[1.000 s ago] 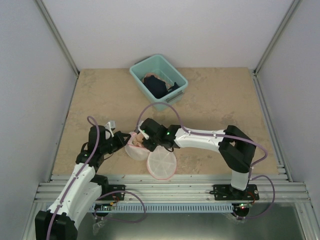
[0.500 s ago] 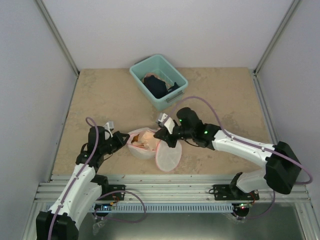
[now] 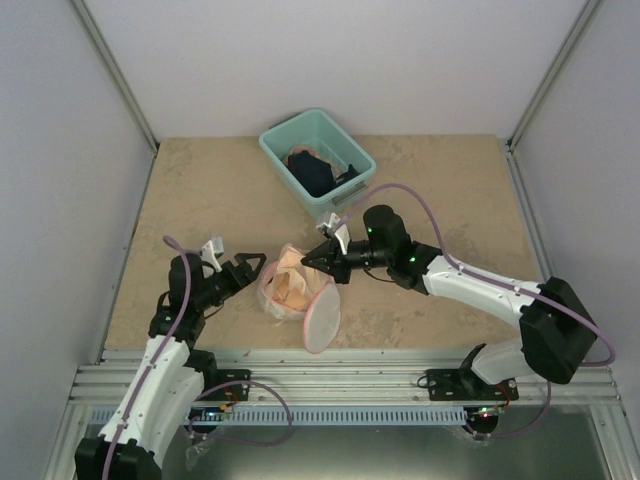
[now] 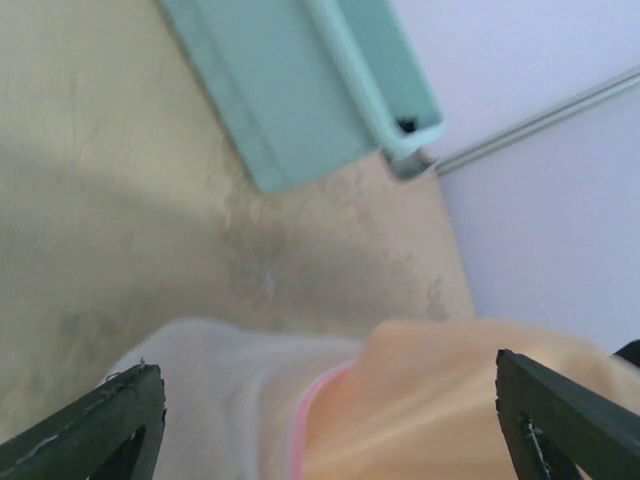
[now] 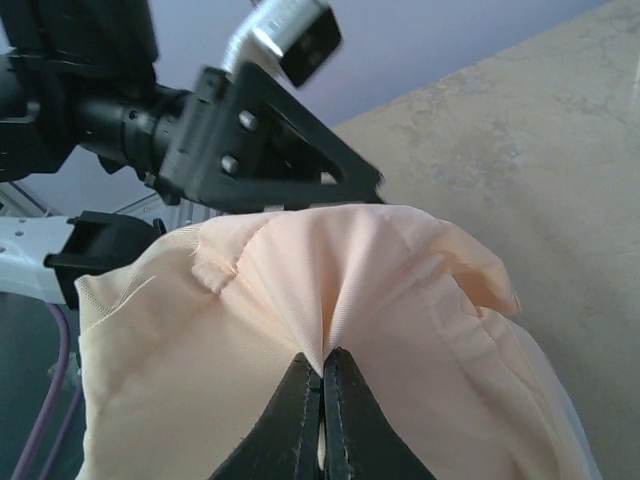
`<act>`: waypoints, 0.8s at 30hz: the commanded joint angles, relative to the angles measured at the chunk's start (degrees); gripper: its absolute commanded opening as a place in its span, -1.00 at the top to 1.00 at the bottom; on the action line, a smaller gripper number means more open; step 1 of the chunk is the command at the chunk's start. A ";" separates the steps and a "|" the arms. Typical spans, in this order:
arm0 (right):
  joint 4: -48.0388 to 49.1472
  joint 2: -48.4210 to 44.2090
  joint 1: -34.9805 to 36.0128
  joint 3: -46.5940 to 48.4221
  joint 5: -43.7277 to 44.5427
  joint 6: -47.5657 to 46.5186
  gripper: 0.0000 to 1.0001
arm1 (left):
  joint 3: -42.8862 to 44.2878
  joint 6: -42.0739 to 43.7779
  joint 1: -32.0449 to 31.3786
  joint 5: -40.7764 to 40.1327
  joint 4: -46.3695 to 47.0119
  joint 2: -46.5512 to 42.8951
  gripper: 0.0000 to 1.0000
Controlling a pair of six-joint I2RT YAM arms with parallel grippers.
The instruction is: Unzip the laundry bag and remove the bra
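I should take the raised fabric with my left gripper and lift, because my right gripper is pinching the bra's top while the bra's bulk is in the laundry bag.
The laundry bag lies unzipped on the table, white mesh with a pink zipper band, and its round lid hangs open at the front. A peach bra bulges out of it. My right gripper is shut on a pinch of the bra and holds the fabric pulled up in a tent over the bag. Just left of the bag, my left gripper stands open with nothing between its fingers. In the left wrist view its two fingertips flank the mesh and the bra.
A teal plastic bin with dark and peach clothes in it stands at the back middle of the table; its wall shows in the left wrist view. Metal rails run along the table's near edge. White walls close in three sides.
My left gripper has opened and let go of the bag's rim. My right gripper has drawn back to the right and lifted the bra partly out of the bag.
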 commanded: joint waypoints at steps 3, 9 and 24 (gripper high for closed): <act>-2.33 -1.37 -0.75 4.40 -2.46 1.96 0.99 | 6.51 9.12 1.83 1.12 11.18 -4.55 -0.83; -8.29 -2.77 -0.76 9.12 -4.35 0.90 0.99 | 14.58 48.64 1.73 19.71 1.13 -6.89 -0.68; -25.18 3.29 1.60 25.23 -13.46 -17.06 0.99 | 28.93 93.97 -5.30 17.51 -26.98 0.50 -0.77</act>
